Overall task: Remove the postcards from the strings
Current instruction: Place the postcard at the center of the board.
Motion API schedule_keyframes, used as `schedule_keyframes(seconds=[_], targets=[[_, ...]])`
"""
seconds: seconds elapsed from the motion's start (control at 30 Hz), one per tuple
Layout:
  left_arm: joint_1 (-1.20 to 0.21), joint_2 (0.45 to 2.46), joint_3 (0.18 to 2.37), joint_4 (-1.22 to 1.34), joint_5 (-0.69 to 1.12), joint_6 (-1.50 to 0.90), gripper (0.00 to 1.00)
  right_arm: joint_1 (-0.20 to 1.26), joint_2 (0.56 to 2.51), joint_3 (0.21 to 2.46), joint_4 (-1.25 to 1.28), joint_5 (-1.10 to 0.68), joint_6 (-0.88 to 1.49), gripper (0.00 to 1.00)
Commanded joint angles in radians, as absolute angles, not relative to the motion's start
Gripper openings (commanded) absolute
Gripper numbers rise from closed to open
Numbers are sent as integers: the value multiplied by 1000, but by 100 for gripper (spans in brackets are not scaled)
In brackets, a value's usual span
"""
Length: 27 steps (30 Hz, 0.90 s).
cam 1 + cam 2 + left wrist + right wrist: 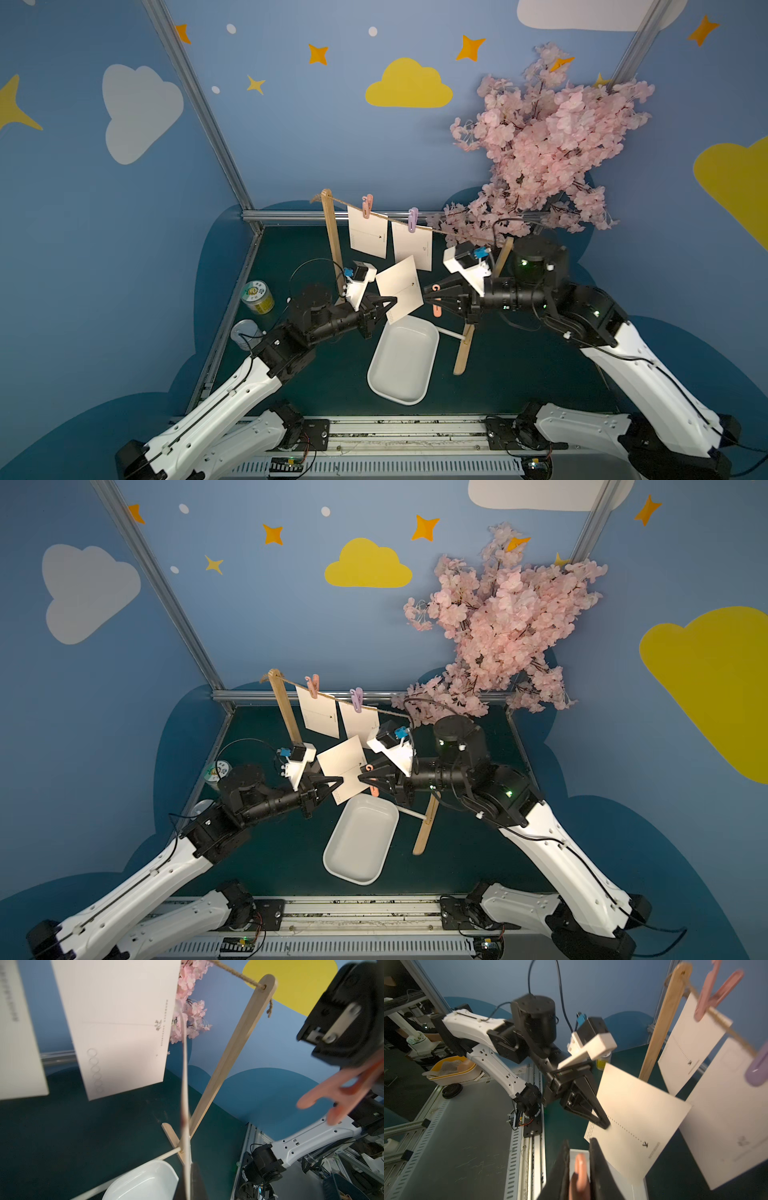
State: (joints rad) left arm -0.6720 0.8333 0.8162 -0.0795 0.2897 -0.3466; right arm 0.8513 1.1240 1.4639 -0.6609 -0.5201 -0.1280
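The orange peg (436, 308) is clear of the postcard and the white tray (404, 358) is open below. My right gripper should go on down before it lets go of the peg there.
Two postcards (368, 232) (413, 247) hang from the jute strings (384, 215), held by a pink peg (367, 205) and a purple peg (412, 219). A further postcard (401, 286) is off the line, tilted above the tray's far end. My left gripper (394, 300) is shut on its lower left edge; the left wrist view shows that postcard (185, 1105) edge-on between the jaws. Just to its right, my right gripper (427, 297) is shut on an orange peg (436, 311), seen between the fingers (600, 1167) in the right wrist view.
A white oblong tray (430, 357) lies in front of the stand, with nothing in it. Wooden uprights (332, 241) (464, 351) and a white rod (449, 332) form the stand. Pink blossom branches (548, 145) overhang the right back. Two tins (257, 297) (245, 332) stand at the left.
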Motion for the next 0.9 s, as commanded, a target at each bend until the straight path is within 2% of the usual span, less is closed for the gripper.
schedule_keyframes(seconds=[0.0, 0.33, 0.87], targets=[[-661, 763, 764, -218, 166, -417, 3, 887, 1111, 1366, -600, -445, -82, 0], [-643, 641, 613, -356, 39, -598, 3, 896, 1114, 1026, -341, -507, 139, 0], [-626, 653, 504, -477, -83, -720, 6, 894, 1338, 853, -202, -471, 247, 0]])
